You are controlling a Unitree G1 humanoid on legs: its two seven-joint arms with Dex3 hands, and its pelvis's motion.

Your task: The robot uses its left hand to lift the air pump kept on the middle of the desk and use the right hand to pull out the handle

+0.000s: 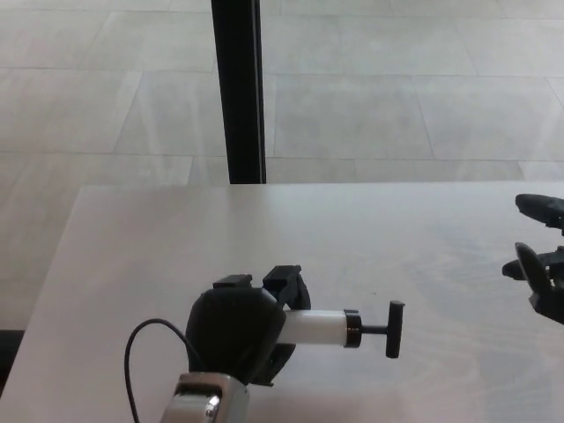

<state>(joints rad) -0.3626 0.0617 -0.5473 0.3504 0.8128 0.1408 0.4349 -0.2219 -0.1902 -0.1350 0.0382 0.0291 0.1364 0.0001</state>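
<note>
The T-handle [395, 330] will slide straight out on a long hidden length when the robot pulls, because the thin rod goes into the black collar [367, 330] in line with the pump.
My left hand [240, 328] is shut on the air pump [328, 328], a white cylinder with a black collar. The pump lies level, pointing to the right, over the front middle of the desk [370, 238]. Its black T-handle [395, 329] sticks out a short way on a thin rod at the right end. My right hand [539, 264] shows at the right edge of the head view, fingers spread and open, well to the right of the handle and holding nothing.
A black vertical post [238, 88] stands behind the desk's far edge. Pale tiled floor [397, 79] lies beyond. A black cable [145, 352] loops beside my left wrist. The desk's left edge runs diagonally at picture left.
</note>
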